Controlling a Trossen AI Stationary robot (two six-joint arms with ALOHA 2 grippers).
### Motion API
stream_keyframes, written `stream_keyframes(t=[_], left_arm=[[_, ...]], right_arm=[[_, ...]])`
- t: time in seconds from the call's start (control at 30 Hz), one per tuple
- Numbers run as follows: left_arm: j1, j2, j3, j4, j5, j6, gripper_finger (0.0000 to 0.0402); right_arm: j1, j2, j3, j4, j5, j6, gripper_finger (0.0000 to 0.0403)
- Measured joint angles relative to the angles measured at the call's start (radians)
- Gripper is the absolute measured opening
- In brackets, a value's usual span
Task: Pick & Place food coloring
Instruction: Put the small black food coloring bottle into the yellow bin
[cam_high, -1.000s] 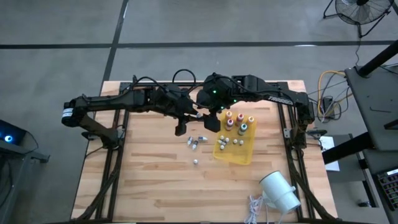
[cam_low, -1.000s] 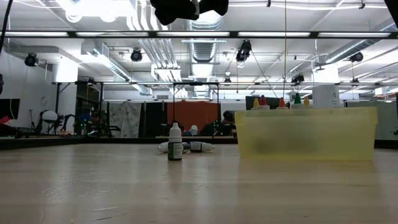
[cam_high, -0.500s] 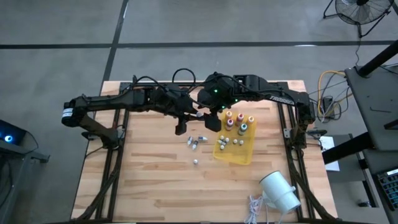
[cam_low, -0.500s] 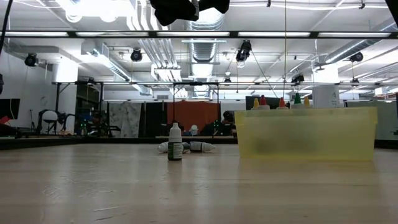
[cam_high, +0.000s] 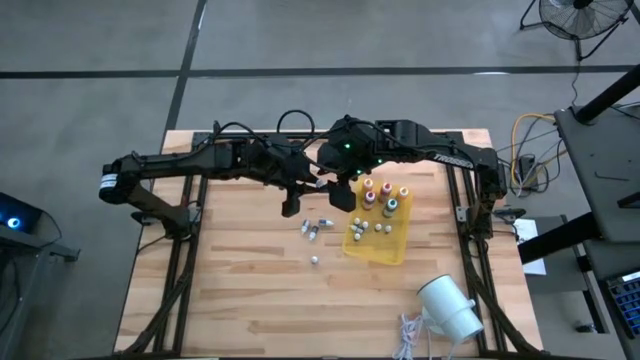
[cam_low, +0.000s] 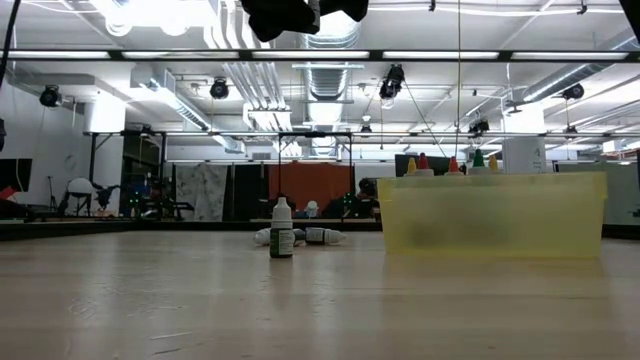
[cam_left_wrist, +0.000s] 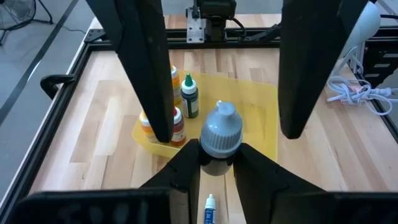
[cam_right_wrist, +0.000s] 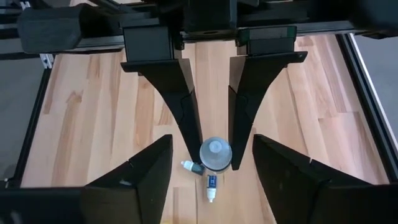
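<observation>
Next, I open my left gripper once my right gripper holds the dark bottle's grey cap (cam_left_wrist: 222, 129), because the yellow tray (cam_high: 380, 242) is on my right gripper's side.
My left gripper (cam_high: 312, 186) is shut on a small dark bottle with a grey cap (cam_left_wrist: 221, 132), high above the table's middle. My right gripper (cam_high: 338, 192) is open; its fingers (cam_left_wrist: 152, 74) stand on either side of that bottle without touching it, and it looks down on the cap (cam_right_wrist: 215, 154). A yellow tray (cam_high: 397, 243) holds several colour-topped bottles (cam_high: 385, 191) and tiny vials (cam_high: 362, 229). A white-capped bottle (cam_low: 282, 228) stands on the table, and tiny vials (cam_high: 314, 227) lie beside it. My left gripper pinches the bottle's dark body just below the grey cap (cam_left_wrist: 217, 164) between its two fingertips (cam_left_wrist: 186, 169). The fingers come slanting down from the table's left side. The bottle stands upright with its cap up, lifted clear of the table.
A big white cylinder (cam_high: 450, 308) and a white cable (cam_high: 410, 336) lie at the near right. Three vials (cam_right_wrist: 210, 186) lie on the table under the grippers. Another vial (cam_high: 314, 259) stands upright nearer the front.
</observation>
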Motion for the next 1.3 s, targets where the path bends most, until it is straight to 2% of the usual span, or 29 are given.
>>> stream_keyframes(t=[0.73,1.3], left_arm=[[0.003,0.000,0.000,-0.001,0.002,-0.001,0.0062],[0.014,0.000,0.000,-0.009,-0.005,0.003,0.0068]], right_arm=[[-0.001,0.002,-0.012,-0.001,-0.006,-0.011,0.0055],[-0.001,0.002,-0.013,-0.002,-0.003,-0.025,0.0046]])
